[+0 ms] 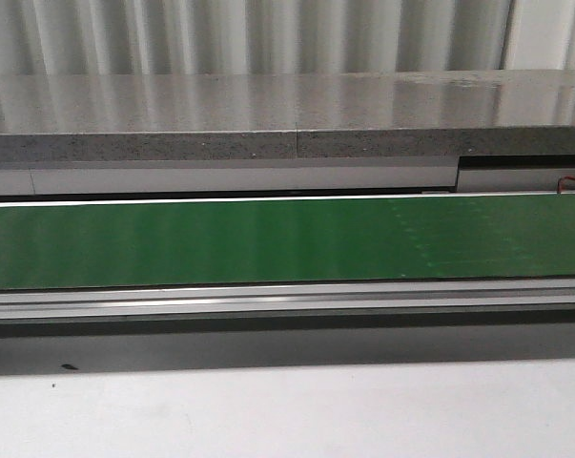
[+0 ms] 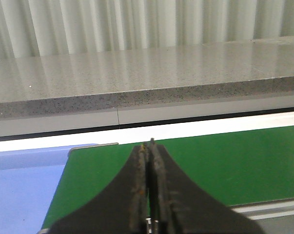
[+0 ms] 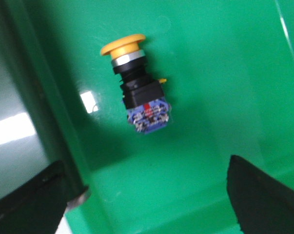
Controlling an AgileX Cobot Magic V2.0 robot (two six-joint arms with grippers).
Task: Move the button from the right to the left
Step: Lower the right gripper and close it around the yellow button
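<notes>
My gripper will set the button down on the green belt, which shows a seam of pale marks. The belt should then carry the button along.
The button shows only in the right wrist view. It lies on its side on a glossy green surface that looks like the floor of a green bin, with its yellow cap at one end and its blue contact block at the other. My right gripper is open wide and empty, above the button and apart from it. My left gripper is shut and empty over the end of the green belt. No gripper and no button show in the front view.
The green belt runs across the front view, with a metal rail in front and a grey stone counter behind. A blue surface lies beside the belt's end. A dark green wall edges the bin.
</notes>
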